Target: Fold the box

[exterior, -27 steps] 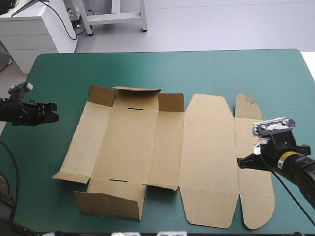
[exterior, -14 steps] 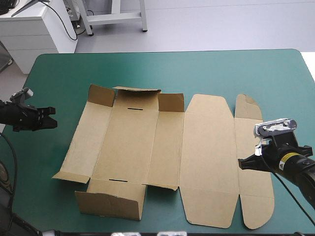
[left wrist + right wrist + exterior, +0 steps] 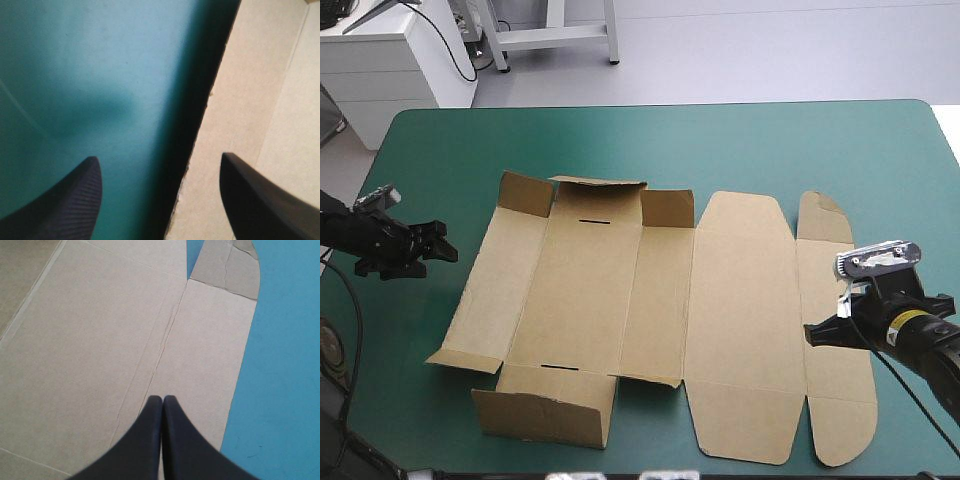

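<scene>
The side flap (image 3: 497, 284) opposite the lid is joined to the base of the box by a crease (image 3: 528, 290), so the side flap will swing up as a flat side when I fold it.
The brown box (image 3: 590, 290) lies as a cut sheet in the middle of the teal-green table. Short flaps stand up at its far end, and a wall (image 3: 545, 408) is raised at its near end. The lid panel (image 3: 740, 320) and a narrow outer flap (image 3: 825, 225) lie flat to the right. My left gripper (image 3: 442, 250) is open over the cover, just left of the box's left side flap (image 3: 240, 115). In its wrist view the left gripper (image 3: 159, 157) holds nothing. My right gripper (image 3: 810, 332) is shut and empty, its tip (image 3: 162, 399) over the crease between lid and outer flap.
A strip of bare teal-green cover (image 3: 650, 140) runs along the far side of the table. The box's near edge reaches close to the table's front edge (image 3: 650, 468). The left arm comes in over the table's left edge.
My left gripper has moved nearer the box's left flap and its fingers have opened. The right gripper and the box have not moved.
</scene>
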Controlling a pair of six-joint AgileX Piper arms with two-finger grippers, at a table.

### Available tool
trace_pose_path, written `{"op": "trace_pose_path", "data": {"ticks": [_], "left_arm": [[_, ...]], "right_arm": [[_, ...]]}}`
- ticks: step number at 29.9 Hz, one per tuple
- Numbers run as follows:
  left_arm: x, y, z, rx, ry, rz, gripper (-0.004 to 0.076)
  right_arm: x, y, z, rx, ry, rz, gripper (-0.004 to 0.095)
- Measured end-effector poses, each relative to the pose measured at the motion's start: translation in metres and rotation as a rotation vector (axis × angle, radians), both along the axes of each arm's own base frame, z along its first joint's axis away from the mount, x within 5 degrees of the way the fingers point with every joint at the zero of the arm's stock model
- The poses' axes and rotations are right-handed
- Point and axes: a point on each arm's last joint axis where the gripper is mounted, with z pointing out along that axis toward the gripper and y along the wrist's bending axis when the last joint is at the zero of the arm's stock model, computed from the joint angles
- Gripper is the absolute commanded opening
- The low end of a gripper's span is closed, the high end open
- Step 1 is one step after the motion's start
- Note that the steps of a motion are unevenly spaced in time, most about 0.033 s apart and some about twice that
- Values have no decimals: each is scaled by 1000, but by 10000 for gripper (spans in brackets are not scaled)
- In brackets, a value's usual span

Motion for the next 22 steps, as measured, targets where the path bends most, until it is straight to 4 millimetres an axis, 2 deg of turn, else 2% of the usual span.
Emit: {"op": "trace_pose_path", "data": {"ticks": [6,11,22], "left_arm": [[-8,-31,-25,-14,105,-87,400],[-19,-38,-42,-33,174,-100,400],[-24,-54,-50,-104,185,-100,395]], "right_arm": [[0,0,0,-6,-1,5,-21],[0,0,0,-9,-2,9,-21],[0,0,0,-15,-3,14,-21]]}}
